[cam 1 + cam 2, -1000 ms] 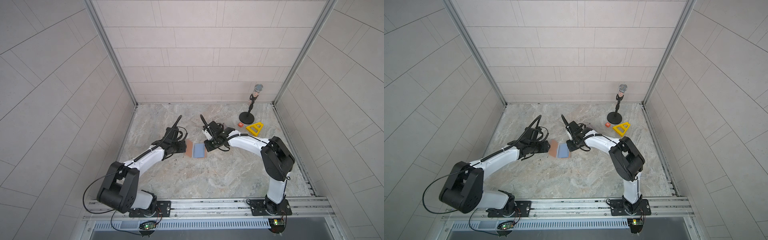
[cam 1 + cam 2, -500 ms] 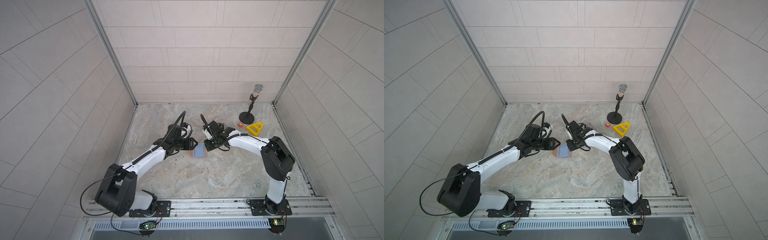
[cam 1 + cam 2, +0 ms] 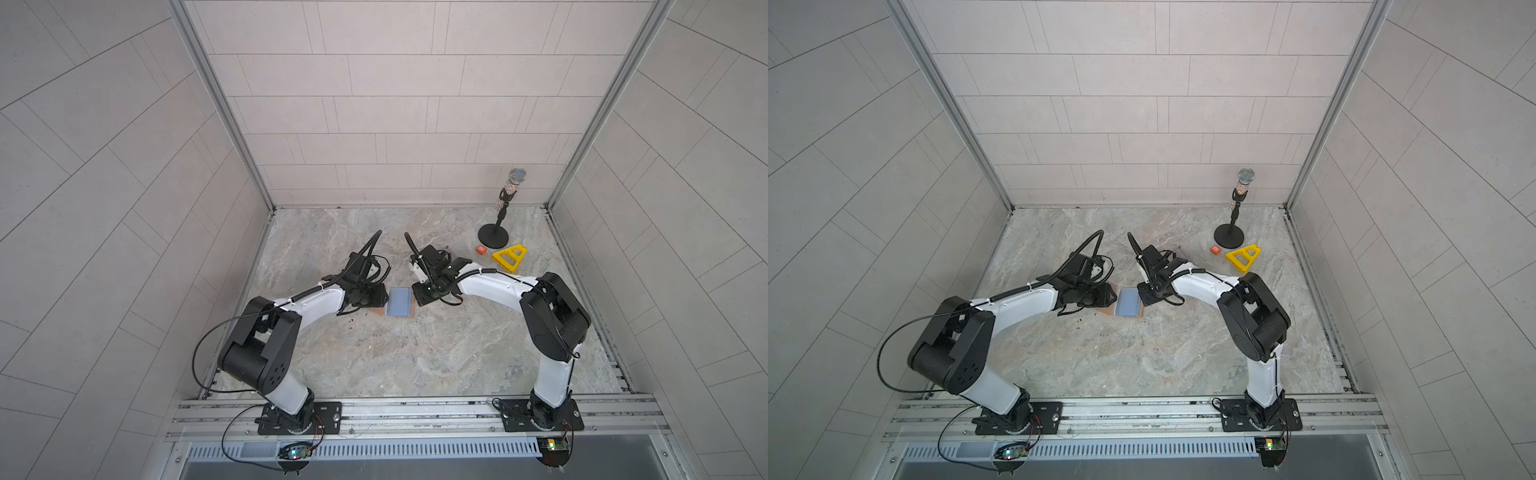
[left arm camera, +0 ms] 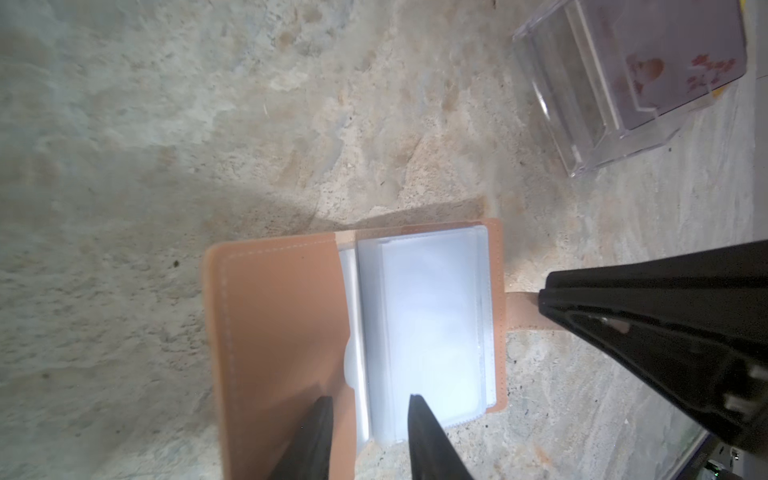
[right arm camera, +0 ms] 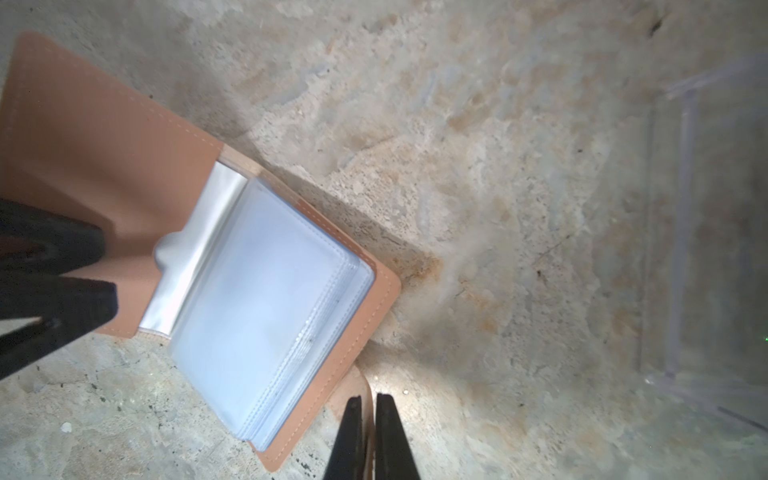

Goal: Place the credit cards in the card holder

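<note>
Next, my left gripper moves in and pinches the sleeves [image 4: 400,380] before my right gripper leaves the snap tab, because my left gripper now straddles the spine [image 4: 362,364] beside the flat sleeves.
The tan-pink card holder [image 3: 400,302] [image 3: 1128,304] lies open mid-table, its clear sleeves [image 4: 428,324] facing up. My left gripper [image 4: 370,399] [image 3: 380,297] is open. It sits low over the holder's near edge, one finger above the leather cover [image 4: 282,332] and the other above the sleeves. My right gripper [image 5: 368,401] [image 3: 417,291] is shut on the holder's snap tab [image 4: 521,311], pinning it at the table. One pale credit card [image 4: 685,62] with red marks stands inside the clear box [image 4: 623,91]. No card is in either gripper.
At the back right stand a microphone on a round black base [image 3: 493,237], a small orange tile [image 3: 481,249] and a yellow triangle [image 3: 509,257]. The clear box [image 5: 706,228] sits just beyond the right gripper. Tiled walls close three sides.
My left gripper has moved right onto the card holder's left half, and its jaws have narrowed. The right gripper has stayed shut on the tab.
</note>
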